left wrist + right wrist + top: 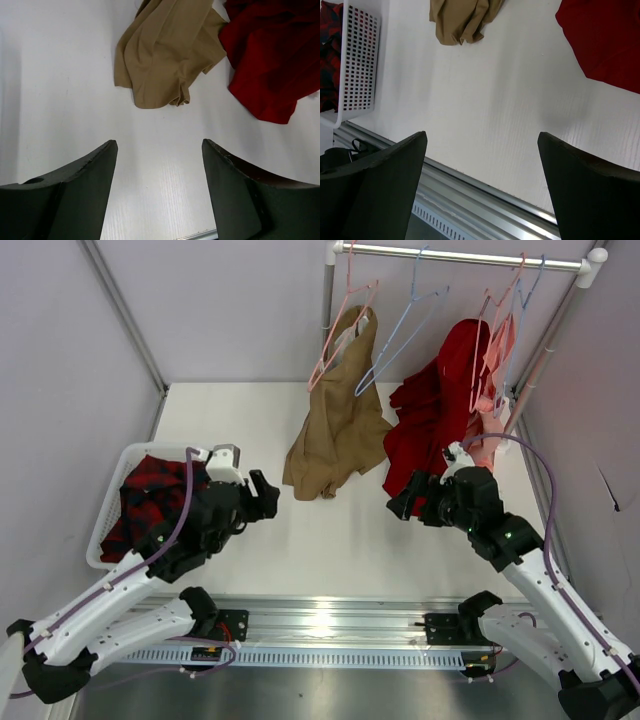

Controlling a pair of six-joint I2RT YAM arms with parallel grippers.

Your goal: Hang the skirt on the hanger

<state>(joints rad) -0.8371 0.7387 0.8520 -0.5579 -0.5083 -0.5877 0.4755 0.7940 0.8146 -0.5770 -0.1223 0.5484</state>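
Note:
The plaid skirt [146, 504] lies alone in the open white basket, so the robot's left gripper should now go down to the skirt with its fingers wide and close on a fold [172, 478].
The red and dark plaid skirt [148, 498] lies crumpled in a white basket [100, 530] at the left; a strip of it shows in the right wrist view [327, 55]. The light-blue wire hanger [400, 335] hangs empty from the rail [460, 254] at the back. My left gripper [268, 495] is open and empty above the table, just right of the basket; its jaws stand wide apart in the left wrist view [159, 145]. My right gripper [403, 498] is open and empty near the red garment's lower edge [481, 135].
A tan garment [335, 430] hangs on a pink hanger [340, 325] and drapes onto the table. A plain red garment [435, 405] hangs to its right beside more pink hangers [500, 340]. A metal rail [330, 625] runs along the near edge.

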